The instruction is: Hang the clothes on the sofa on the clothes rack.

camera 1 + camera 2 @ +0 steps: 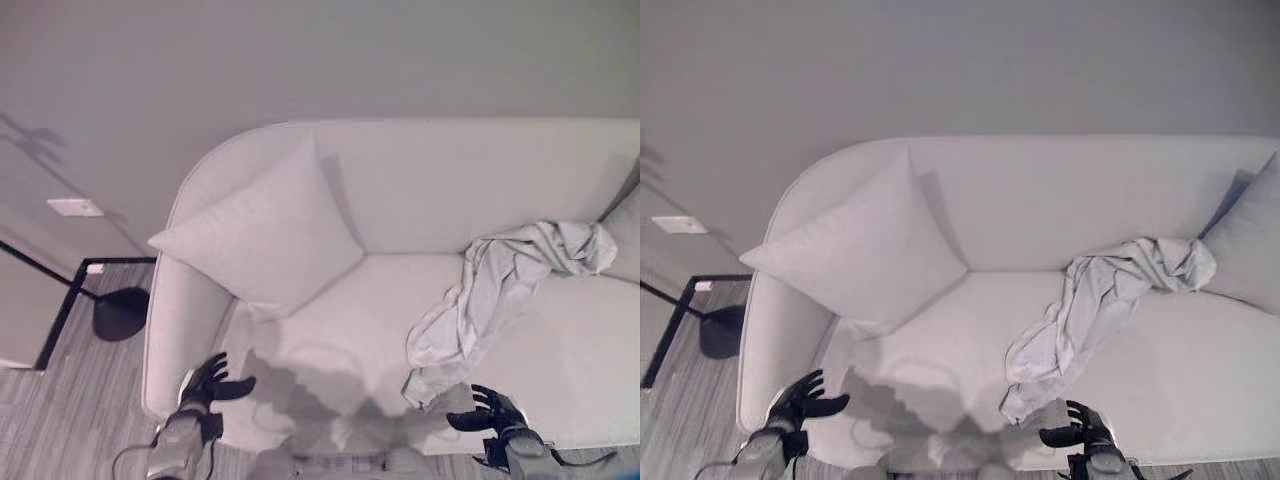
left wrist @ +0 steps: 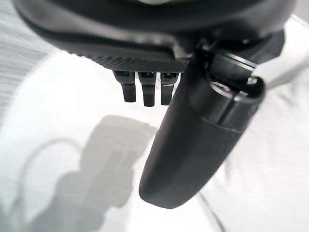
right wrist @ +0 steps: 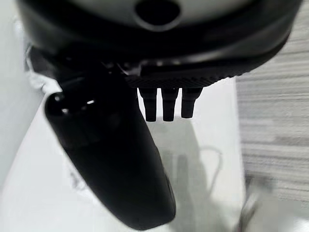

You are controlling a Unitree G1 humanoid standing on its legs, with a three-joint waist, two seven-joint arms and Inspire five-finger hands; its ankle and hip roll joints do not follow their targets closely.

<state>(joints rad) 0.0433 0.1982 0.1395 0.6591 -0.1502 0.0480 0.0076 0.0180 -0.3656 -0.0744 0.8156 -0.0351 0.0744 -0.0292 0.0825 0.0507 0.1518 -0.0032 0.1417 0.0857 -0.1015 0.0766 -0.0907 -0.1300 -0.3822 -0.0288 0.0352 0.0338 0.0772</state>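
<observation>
My grippers will carry the crumpled pale grey garment [image 1: 504, 280] by both ends. Its middle will sag, because limp folds [image 1: 452, 332] run along the garment.
A crumpled pale grey garment [image 1: 500, 290] lies on the right half of the white sofa [image 1: 400, 190], trailing from the backrest down to the seat's front edge. My right hand [image 1: 488, 410] hovers at the front edge just right of the garment's lower end, open and holding nothing. At the sofa's left front corner my left hand [image 1: 212, 382] is open too, over the armrest end. In the wrist views the left fingers [image 2: 145, 89] and right fingers [image 3: 166, 104] hang straight over the white seat.
A white cushion [image 1: 262, 235] leans in the sofa's left corner, and a second cushion [image 1: 1250, 250] sits at the far right. A black floor lamp base [image 1: 120, 312] stands on the grey floor left of the sofa, by a black frame [image 1: 60, 310].
</observation>
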